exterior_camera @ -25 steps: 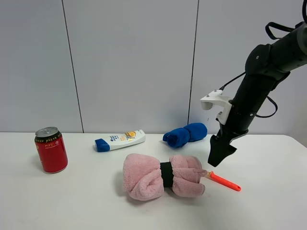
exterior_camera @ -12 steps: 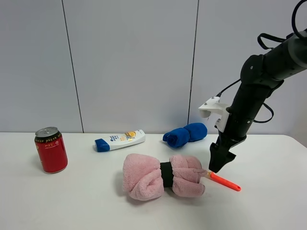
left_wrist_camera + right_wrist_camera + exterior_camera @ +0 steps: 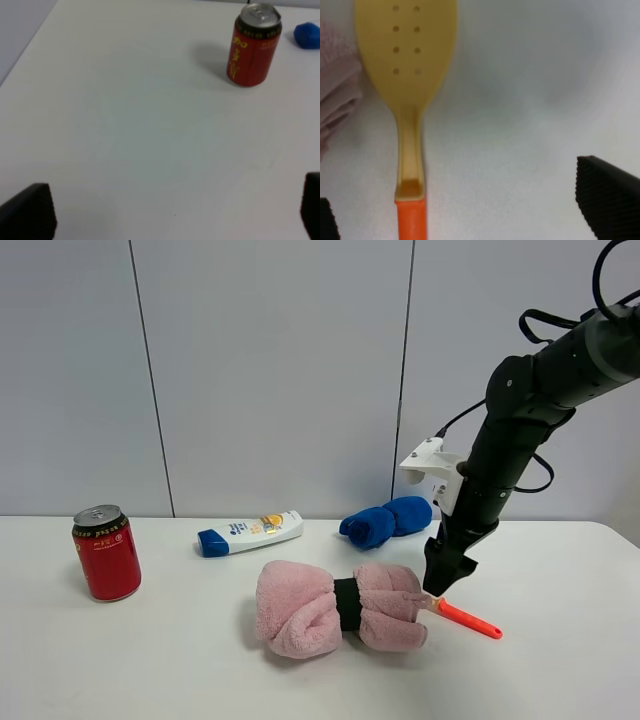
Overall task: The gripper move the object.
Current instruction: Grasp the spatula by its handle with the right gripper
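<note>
The object (image 3: 468,619) will come free and leave the pink towel behind when the robot lifts, because the pale head's edge (image 3: 365,65) shows unbroken beside the towel.
The object lies flat on the white table against the pink rolled towel (image 3: 335,608); its orange-red handle (image 3: 468,619) points right. The right wrist view shows its pale perforated head (image 3: 405,45) and the start of the orange handle (image 3: 411,220). My right gripper (image 3: 440,585) hangs just above the head end, pointing down. It is open (image 3: 465,210), with one ribbed fingertip (image 3: 607,200) on each side of the handle and nothing held. My left gripper (image 3: 170,210) is open well above bare table, out of the exterior high view.
A red can (image 3: 105,553) (image 3: 254,45) stands at the left. A white-and-blue tube (image 3: 250,533) and a blue rolled towel (image 3: 386,520) lie behind the pink towel. The table's right edge is close to the right arm.
My right gripper has come down and shifted left, from above the handle toward the scoop's head beside the pink towel. The scoop and the other things have not moved.
</note>
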You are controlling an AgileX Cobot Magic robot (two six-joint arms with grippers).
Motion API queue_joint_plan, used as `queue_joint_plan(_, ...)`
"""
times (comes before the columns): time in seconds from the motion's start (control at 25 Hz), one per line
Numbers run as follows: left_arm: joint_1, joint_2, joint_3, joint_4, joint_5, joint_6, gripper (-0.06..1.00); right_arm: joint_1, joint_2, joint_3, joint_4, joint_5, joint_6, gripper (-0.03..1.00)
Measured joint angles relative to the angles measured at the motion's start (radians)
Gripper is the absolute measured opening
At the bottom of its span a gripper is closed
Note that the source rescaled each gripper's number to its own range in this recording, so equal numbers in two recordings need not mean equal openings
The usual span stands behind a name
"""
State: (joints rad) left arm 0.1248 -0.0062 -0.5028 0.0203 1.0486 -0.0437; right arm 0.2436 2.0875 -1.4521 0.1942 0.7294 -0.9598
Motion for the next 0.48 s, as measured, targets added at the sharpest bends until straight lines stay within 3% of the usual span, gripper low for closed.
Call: queue_joint_plan(0.48,0.000,0.000,0.000,0.000,0.000,0.000,1.00,0.000,0.074,0.000,-0.005,-0.028,0.048,0.92)
